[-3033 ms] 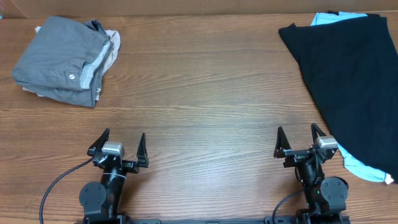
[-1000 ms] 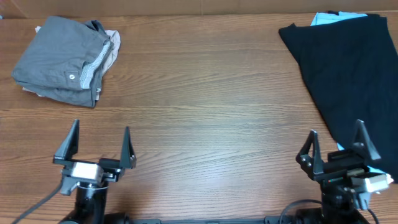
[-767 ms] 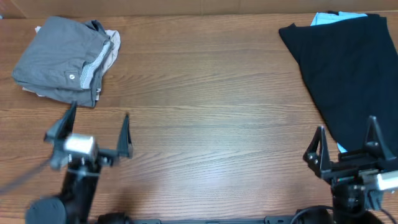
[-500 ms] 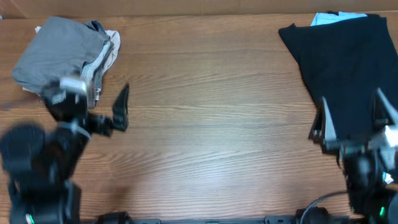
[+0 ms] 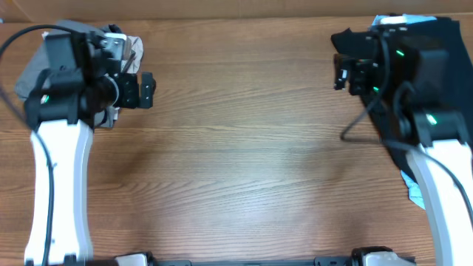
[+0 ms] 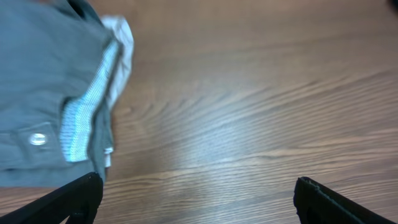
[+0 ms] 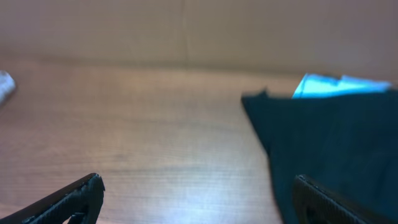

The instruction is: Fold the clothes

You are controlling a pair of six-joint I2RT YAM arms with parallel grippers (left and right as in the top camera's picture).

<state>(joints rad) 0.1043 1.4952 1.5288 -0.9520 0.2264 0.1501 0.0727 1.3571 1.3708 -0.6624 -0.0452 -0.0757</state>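
Observation:
The robot's right gripper keeps moving toward the black T-shirt's near edge until its fingers close there, because the black T-shirt [image 5: 452, 46] lies spread out over the light blue one.
The clothes lie at the far right. A large black T-shirt [image 5: 462, 74] is spread there, with a light blue one [image 5: 403, 16] showing under its far edge. In the right wrist view the black shirt [image 7: 329, 137] fills the right side, with the light blue one [image 7: 336, 84] behind it. My right gripper [image 5: 347, 70] hovers open over the black shirt's far-left corner; the right wrist view shows the gripper [image 7: 198, 183] empty. My left gripper [image 5: 127, 92] hangs open and empty [image 6: 198, 186] at the right edge of a folded grey pile [image 6: 43, 81].
The folded grey pile [image 5: 26, 74] sits at the far left, with a pale garment [image 6: 121, 37] tucked in it. Bare wooden tabletop [image 5: 244, 148] stretches between the two arms. A brown wall [image 7: 186, 25] runs along the table's far edge.
Both arms have risen from the table's front edge and swung toward the far side, the left to the grey pile and the right to the black shirt. The jaws stayed open.

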